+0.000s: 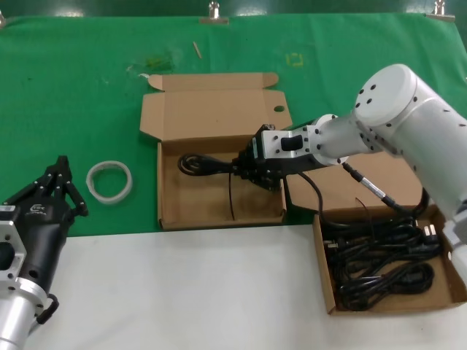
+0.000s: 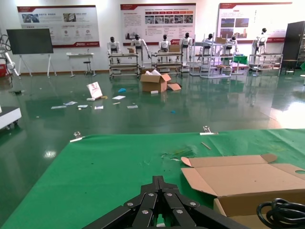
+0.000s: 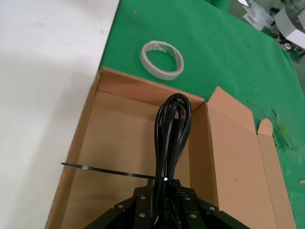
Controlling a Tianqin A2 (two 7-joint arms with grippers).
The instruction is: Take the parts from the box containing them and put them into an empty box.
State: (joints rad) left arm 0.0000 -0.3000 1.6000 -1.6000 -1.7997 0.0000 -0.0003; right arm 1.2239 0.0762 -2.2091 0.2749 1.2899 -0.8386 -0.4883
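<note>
I keep lowering the black cable bundle [image 1: 203, 165] with my right gripper, because the bundle is lengthwise inside the empty box's sides, and let go at the box's bottom [image 1: 203, 195].
My right gripper [image 1: 244, 169] [image 3: 164, 183] is shut on one coiled black cable bundle [image 1: 204, 164] [image 3: 171, 129]. The bundle stretches out from the fingers inside the empty box [image 1: 169, 211] [image 3: 88, 143], its looped end near that box's far left wall. I cannot tell whether it touches the floor of the box. A thin black tie tail [image 3: 105, 170] sticks out sideways from it. The box containing the parts [image 1: 326, 281] stands at the right, with several more black cables [image 1: 383, 262] lying in it. My left gripper [image 1: 60, 166] [image 2: 164, 181] is parked at the lower left, shut and empty.
A white tape ring [image 1: 109, 181] [image 3: 162, 59] lies on the green mat left of the middle box. That box's lid [image 1: 219, 106] stands open toward the back. White tabletop [image 1: 182, 292] lies in front of both boxes. Clamps hold the mat's far edge.
</note>
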